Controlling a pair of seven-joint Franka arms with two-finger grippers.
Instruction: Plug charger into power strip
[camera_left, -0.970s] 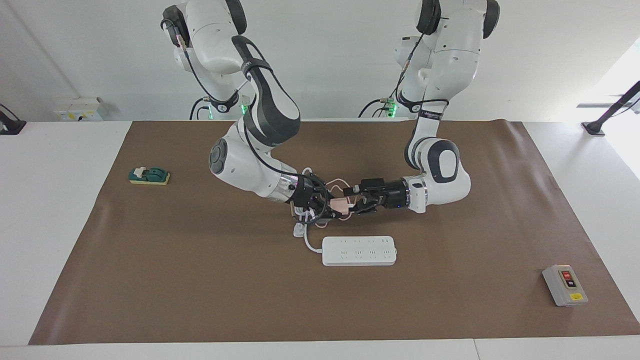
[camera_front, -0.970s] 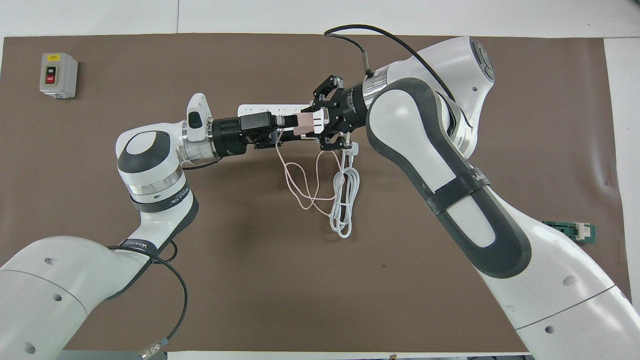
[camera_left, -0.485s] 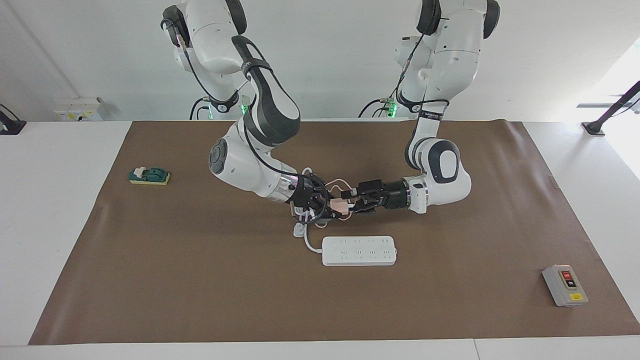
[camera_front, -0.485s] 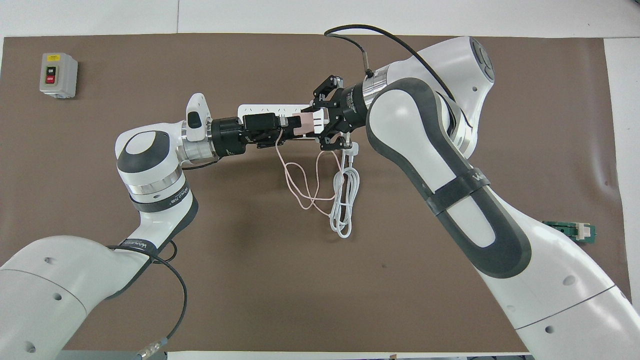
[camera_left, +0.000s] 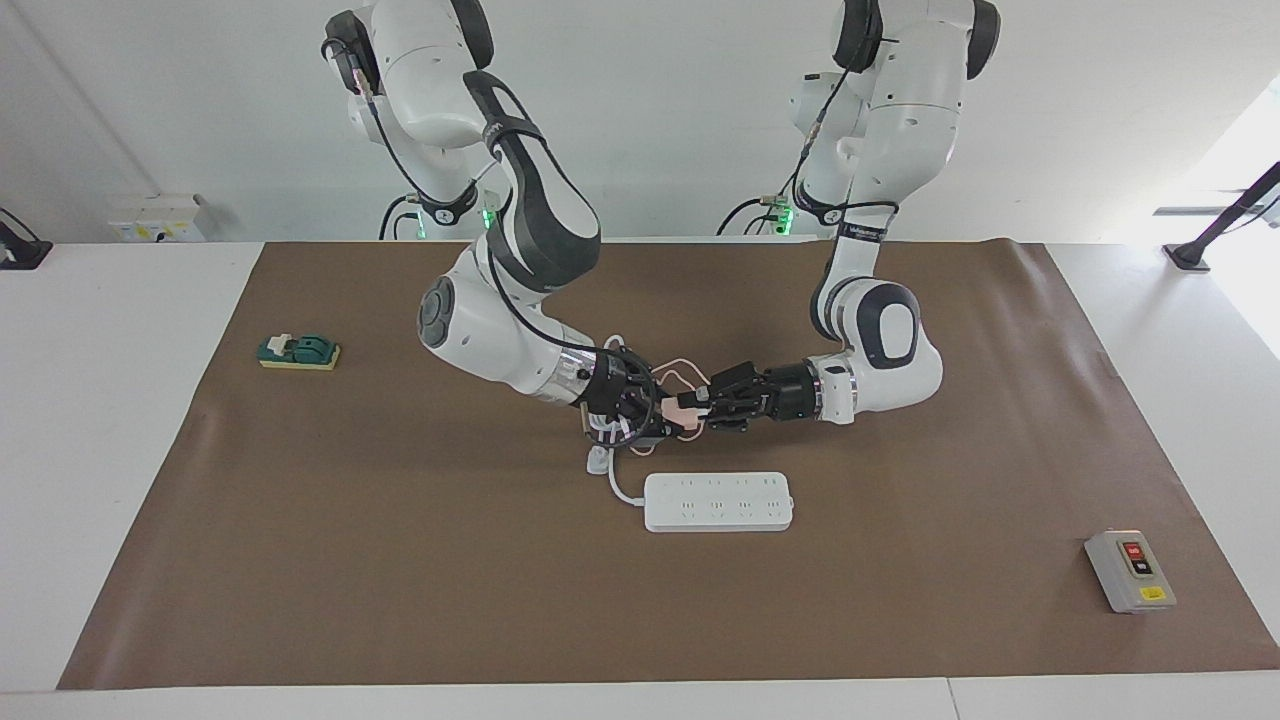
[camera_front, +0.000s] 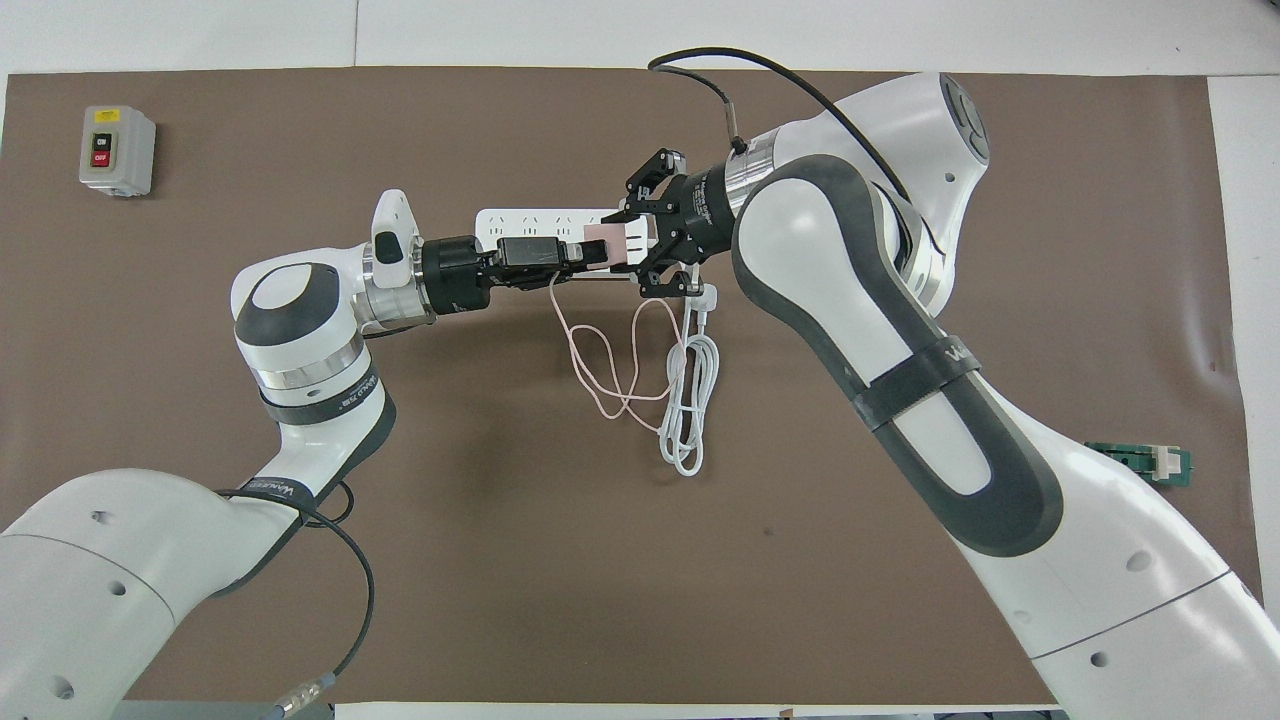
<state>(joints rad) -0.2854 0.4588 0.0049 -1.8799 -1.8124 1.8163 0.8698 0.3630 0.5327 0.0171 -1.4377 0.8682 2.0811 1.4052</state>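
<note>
The pink charger is held by both grippers, so my right gripper should open and move away before my left gripper turns the charger down to the power strip.
The pale pink charger is held in the air between both grippers, well above the mat beside the power strip. My right gripper is shut on one end of it. My left gripper comes from the other end, its fingers closed on the charger. The thin pink cable hangs in loops to the mat. The white power strip lies flat, farther from the robots than the grippers and partly covered by them in the overhead view.
The strip's thick white cord lies coiled nearer the robots, with its white plug under the right gripper. A grey button box sits toward the left arm's end. A green object sits toward the right arm's end.
My left gripper stayed almost in place, and its fingers closed from open onto the charger. The right gripper stayed almost still with the charger.
</note>
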